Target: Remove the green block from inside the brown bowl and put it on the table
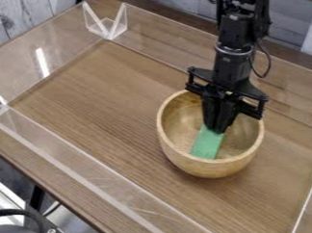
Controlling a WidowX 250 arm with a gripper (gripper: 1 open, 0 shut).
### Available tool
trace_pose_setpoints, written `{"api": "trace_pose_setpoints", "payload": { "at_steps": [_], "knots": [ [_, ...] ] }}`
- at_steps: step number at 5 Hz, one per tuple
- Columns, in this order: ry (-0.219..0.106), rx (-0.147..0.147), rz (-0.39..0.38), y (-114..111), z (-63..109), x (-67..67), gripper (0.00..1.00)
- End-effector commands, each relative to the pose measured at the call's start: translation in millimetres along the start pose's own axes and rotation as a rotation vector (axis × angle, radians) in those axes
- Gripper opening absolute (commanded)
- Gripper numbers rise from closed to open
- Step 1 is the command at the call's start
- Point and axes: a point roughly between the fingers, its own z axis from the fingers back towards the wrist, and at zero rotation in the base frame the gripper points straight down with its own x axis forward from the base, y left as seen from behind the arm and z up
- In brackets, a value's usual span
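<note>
My gripper's fingers meet only the far end of the slanted green block [216, 129], so next I open, lift clear and come down nearer the block's middle [208, 141].
The brown bowl [172, 140] stands on the table [95, 97], right of centre. Inside it the green block [208, 145] lies slanted, its lower end toward the bowl's front. My black gripper [220, 119] reaches straight down into the bowl. Its two fingers are drawn together on the block's upper, far end, which they hide. The block still rests against the bowl's inner surface.
Low clear acrylic walls [67, 156] run round the tabletop, with a folded clear piece [108, 20] at the back left corner. Bare wood-grain surface stretches left and in front of the bowl. The arm's column [236, 35] rises above the bowl.
</note>
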Motion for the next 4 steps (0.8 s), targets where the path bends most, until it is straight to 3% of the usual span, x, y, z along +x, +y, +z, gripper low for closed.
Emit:
{"api": "trace_pose_setpoints", "payload": {
  "at_steps": [1,2,3,4],
  "knots": [
    [-0.058,-0.005,-0.005,-1.1,22.0,6.4,0.0],
    [-0.09,-0.01,-0.004,-0.8,42.7,6.3,0.0],
    [-0.139,-0.011,0.004,-0.6,76.8,7.4,0.0],
    [-0.141,-0.012,0.0,-0.2,67.2,6.6,1.0]
  ]
}}
